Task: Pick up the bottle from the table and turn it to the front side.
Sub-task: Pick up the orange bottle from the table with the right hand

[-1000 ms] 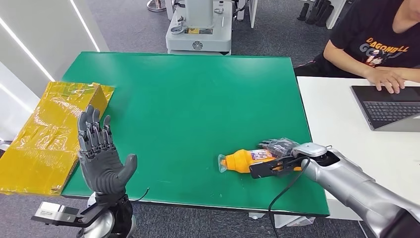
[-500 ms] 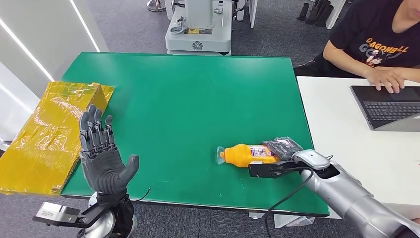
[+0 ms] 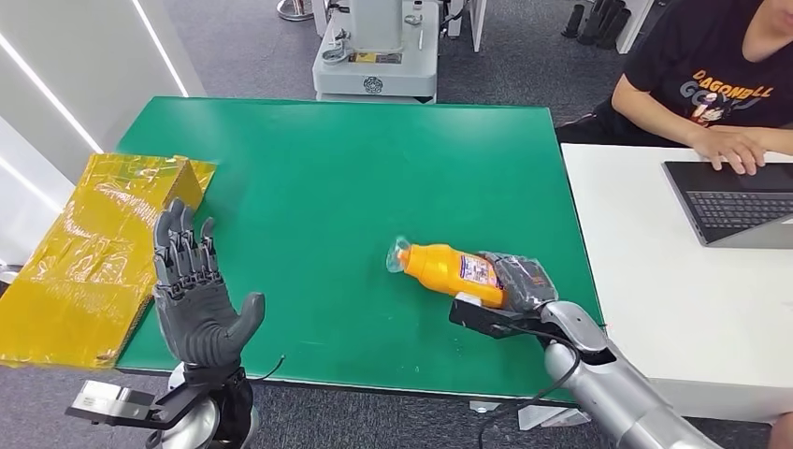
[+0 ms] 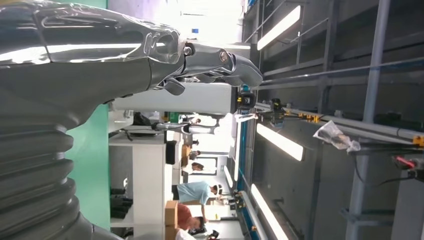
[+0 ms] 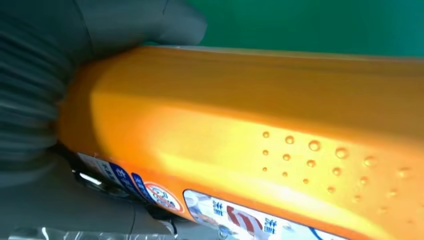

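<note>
The orange bottle [image 3: 436,267] will show a bolder front label, hidden for now, when I turn it, because the label [image 3: 478,271] facing up is full of small print.
An orange bottle [image 3: 447,269] with a clear cap and a printed label hangs tilted just above the green table [image 3: 346,178], cap toward the left. My right hand [image 3: 520,283] grips its base end. In the right wrist view the bottle [image 5: 260,135] sits close in front of the camera, raised dots on its surface and its label along one side. My left hand [image 3: 192,295] is held upright over the table's front left corner, fingers spread, holding nothing. Its fingers [image 4: 220,62] stretch out against the ceiling in the left wrist view.
A yellow foil-wrapped box [image 3: 89,253] lies at the table's left edge beside my left hand. To the right stands a white table [image 3: 655,262] with a laptop [image 3: 734,201], where a person in a black shirt [image 3: 711,75] sits typing. A grey machine [image 3: 374,56] stands beyond the far edge.
My right hand has lifted the bottle off the table and swung it left and away, the cap end rising. My right arm drew in toward me. The left hand barely moved.
</note>
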You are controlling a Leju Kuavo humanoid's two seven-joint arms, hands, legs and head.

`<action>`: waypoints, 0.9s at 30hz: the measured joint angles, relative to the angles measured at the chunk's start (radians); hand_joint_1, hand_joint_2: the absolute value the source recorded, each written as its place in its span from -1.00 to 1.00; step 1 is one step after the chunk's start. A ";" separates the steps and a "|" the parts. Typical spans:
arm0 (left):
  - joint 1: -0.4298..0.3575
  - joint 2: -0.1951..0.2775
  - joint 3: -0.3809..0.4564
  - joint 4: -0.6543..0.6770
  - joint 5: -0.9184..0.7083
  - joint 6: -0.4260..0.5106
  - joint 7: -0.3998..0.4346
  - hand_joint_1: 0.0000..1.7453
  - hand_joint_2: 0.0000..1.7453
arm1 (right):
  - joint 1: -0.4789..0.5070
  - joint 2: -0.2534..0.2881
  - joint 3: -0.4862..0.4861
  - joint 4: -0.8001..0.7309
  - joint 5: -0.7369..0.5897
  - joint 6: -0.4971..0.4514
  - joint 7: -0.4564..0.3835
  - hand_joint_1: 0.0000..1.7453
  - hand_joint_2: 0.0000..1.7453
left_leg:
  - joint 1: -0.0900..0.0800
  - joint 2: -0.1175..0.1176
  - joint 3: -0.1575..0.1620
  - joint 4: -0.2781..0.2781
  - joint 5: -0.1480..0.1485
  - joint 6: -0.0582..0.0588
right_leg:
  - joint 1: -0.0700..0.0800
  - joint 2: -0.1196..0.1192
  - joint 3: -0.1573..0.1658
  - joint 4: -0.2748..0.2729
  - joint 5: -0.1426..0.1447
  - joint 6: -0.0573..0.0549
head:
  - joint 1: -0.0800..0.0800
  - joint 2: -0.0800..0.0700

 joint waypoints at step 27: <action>-0.163 -0.004 -0.135 0.277 0.142 -0.252 0.183 -1.00 1.00 | 0.165 0.255 -0.195 -0.247 -0.034 -0.209 -0.227 1.00 1.00 | 0.000 0.001 0.000 0.000 -0.001 0.000 | 0.000 0.001 -0.001 0.000 -0.002 0.001 | 0.000 0.000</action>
